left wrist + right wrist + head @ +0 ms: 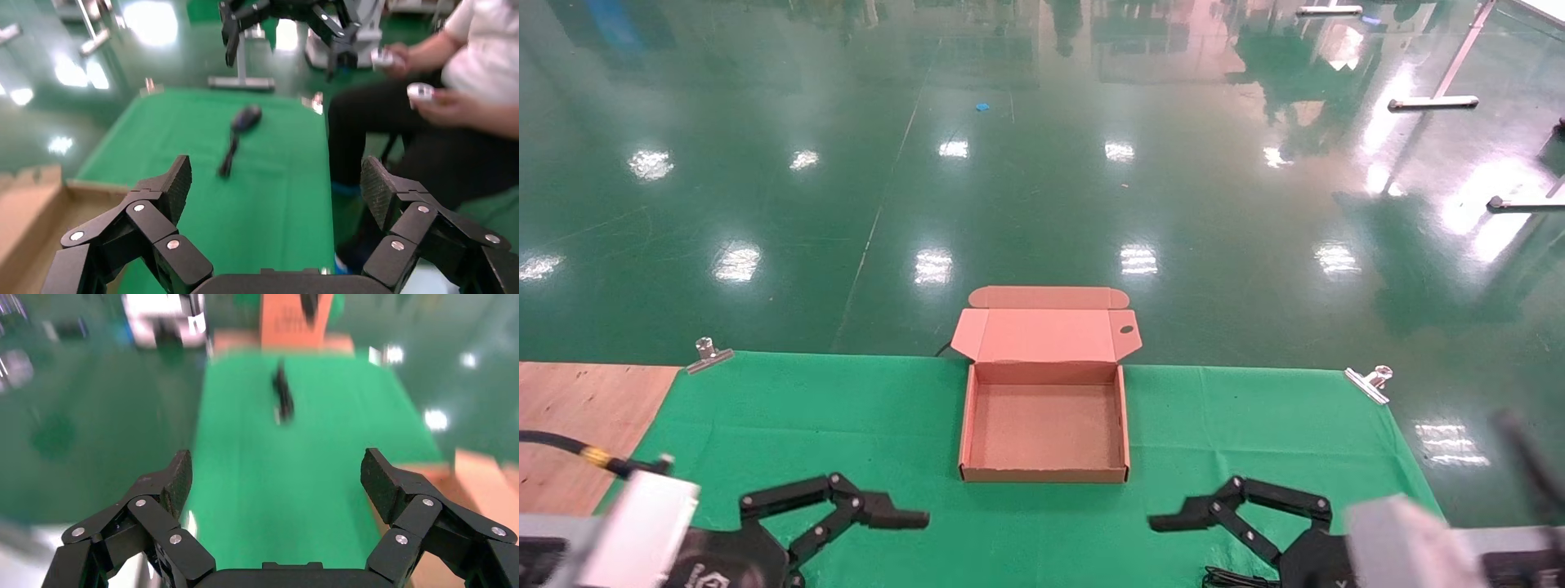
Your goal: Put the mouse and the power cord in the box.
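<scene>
The mouse's thin cable [1236,579] lies gathered in loops [1217,575]. The cable will stay in a bundle when I lift it, with the mouse dangling.
The brown cardboard box [1128,425] stands open and empty in the middle of the green cloth, its lid folded back. A black oval mouse [246,116] with a thin cable lies on the cloth near the table's front, under the right arm; only its cable shows in the head view. The power cord cannot be made out for certain. A blurred dark elongated thing [283,395] lies on the cloth in the right wrist view. My left gripper [878,539] [276,184] and right gripper [1197,547] [278,474] hover open and empty on either side of the box front.
Metal clips [708,354] [1369,382] pin the green cloth [805,425] at its back corners. Bare wood [576,425] shows to the left. A seated person [465,92] is beside the table's right end. Black cable loops [1238,578] lie under the right gripper.
</scene>
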